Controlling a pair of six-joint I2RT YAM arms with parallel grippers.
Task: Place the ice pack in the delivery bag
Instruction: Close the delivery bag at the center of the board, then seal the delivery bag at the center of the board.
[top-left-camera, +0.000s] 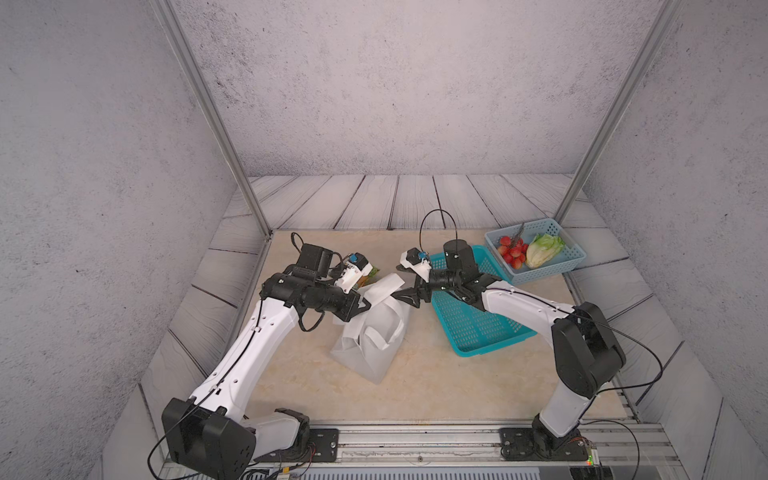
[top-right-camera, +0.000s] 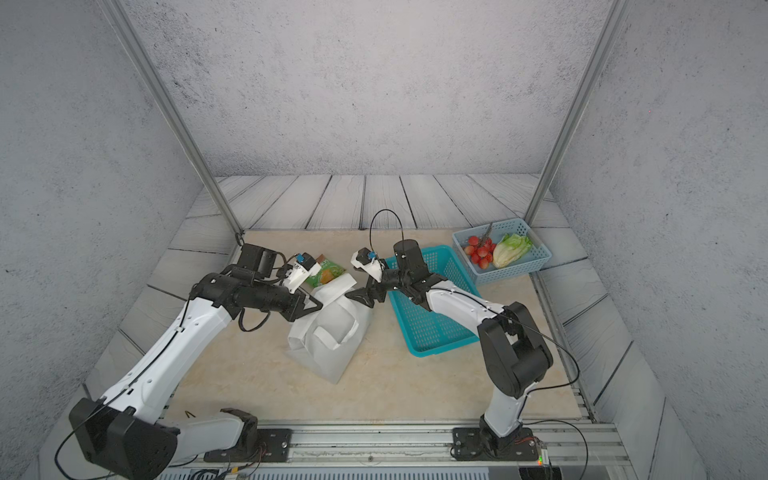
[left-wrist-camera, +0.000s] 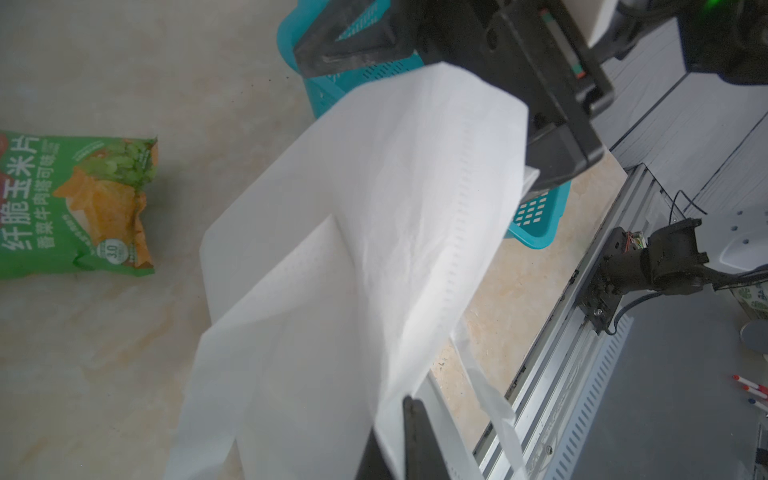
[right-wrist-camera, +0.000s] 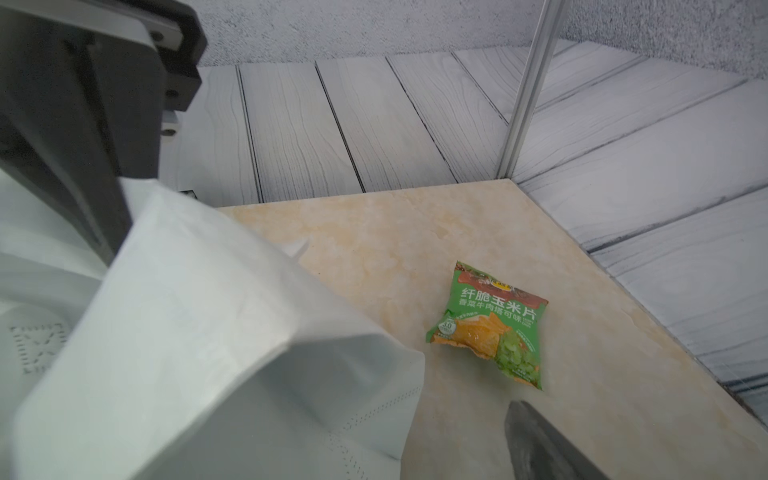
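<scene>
I should straighten the bag's upper edge with my left gripper before my right gripper pinches the flap's end, because the bag's raised flap curls beside my right gripper's open fingers.
The white delivery bag slumps on the beige tabletop between both arms; it shows in both top views. My left gripper is shut on the bag's upper edge, and in the left wrist view the white fabric is pinched between its dark fingers. My right gripper hovers at the bag's raised flap, on the opposite side, with its jaws wide apart. In the right wrist view one finger shows beside the flap; the second finger is hidden. The ice pack is out of view.
A teal mesh basket lies under my right arm, right of the bag. A pale blue basket at the back right holds tomatoes and lettuce. A green snack packet lies behind the bag. Metal posts stand at both back corners.
</scene>
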